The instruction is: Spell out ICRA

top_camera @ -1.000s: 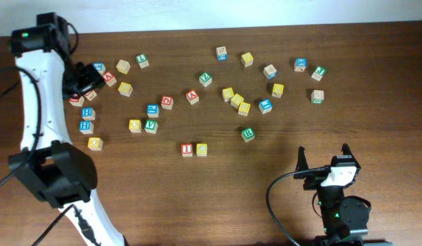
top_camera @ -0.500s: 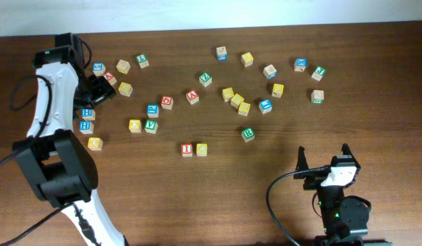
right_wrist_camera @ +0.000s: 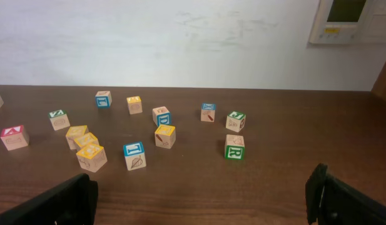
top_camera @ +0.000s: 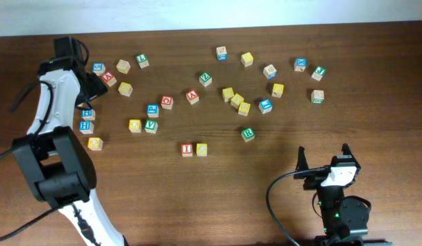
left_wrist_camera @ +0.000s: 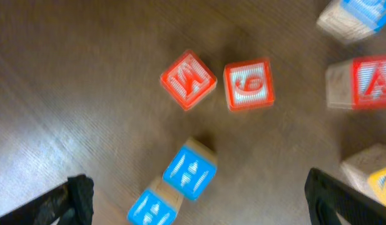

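Note:
I should swing my left gripper back toward the middle cubes [top_camera: 192, 97] to see their letters, because the blue H cubes [left_wrist_camera: 189, 172] under my left gripper are outside ICRA's letters.
The red "I" cube [top_camera: 187, 149] and the yellow "C" cube [top_camera: 201, 149] sit side by side at mid-table. The green "R" cube [top_camera: 247, 134] stands right of them, and another one shows in the right wrist view [right_wrist_camera: 234, 150]. A red "A" cube [left_wrist_camera: 371, 81] lies at the right of the left wrist view, at the upper left in the overhead view [top_camera: 109, 78]. My left gripper [top_camera: 94, 85] is open and empty above the left cluster, its fingers [left_wrist_camera: 199, 200] astride two blue cubes [left_wrist_camera: 189, 172]. My right gripper [top_camera: 323, 156] is open and empty near the front edge [right_wrist_camera: 199, 200].
Many other letter cubes lie scattered across the back half of the table. Two red cubes [left_wrist_camera: 187, 80] [left_wrist_camera: 249, 84] sit under the left wrist. Another red cube [top_camera: 192, 96] and a yellow group [top_camera: 236, 100] lie mid-back. A white wall stands behind the table.
My left arm has swung, and its gripper has come down over the upper-left cluster, now covering the red cubes there. The right arm and the cubes have not moved.

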`<action>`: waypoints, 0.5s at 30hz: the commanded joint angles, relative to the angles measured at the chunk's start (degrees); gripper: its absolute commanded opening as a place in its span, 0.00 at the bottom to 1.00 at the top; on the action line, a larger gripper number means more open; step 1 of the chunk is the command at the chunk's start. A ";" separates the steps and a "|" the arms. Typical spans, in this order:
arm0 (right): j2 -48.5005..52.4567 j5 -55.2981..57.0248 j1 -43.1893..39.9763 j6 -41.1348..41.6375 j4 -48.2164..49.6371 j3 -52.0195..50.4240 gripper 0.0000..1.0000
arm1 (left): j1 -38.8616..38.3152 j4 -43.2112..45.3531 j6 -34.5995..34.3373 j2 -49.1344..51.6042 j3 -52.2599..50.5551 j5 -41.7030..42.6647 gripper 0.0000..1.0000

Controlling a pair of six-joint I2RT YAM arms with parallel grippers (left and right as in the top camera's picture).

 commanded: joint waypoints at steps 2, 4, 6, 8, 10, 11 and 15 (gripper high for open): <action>-0.39 0.68 -0.42 0.20 -0.35 -0.31 0.98 | 1.03 3.48 0.68 0.11 -0.24 5.55 0.99; -0.39 0.68 -0.42 0.20 -0.33 -0.31 0.98 | 0.96 2.69 0.79 0.11 -0.26 18.38 0.99; -0.39 0.68 -0.39 0.20 -0.35 -0.31 0.98 | 0.68 2.60 8.68 0.11 -0.26 33.83 0.99; -0.39 0.68 -0.42 0.20 -0.33 -0.31 0.98 | -0.42 2.54 9.79 0.11 -0.26 33.70 0.99; -0.39 0.68 -0.42 0.17 -0.33 -0.31 0.98 | -1.05 2.38 9.79 0.11 -0.26 33.70 0.99; -0.39 0.68 -0.42 0.17 -0.35 -0.31 0.98 | -1.55 2.16 10.19 0.11 -0.26 33.73 0.99; -0.39 0.68 -0.39 0.20 -0.35 -0.31 0.98 | -5.77 2.58 16.76 0.11 -0.26 29.81 0.99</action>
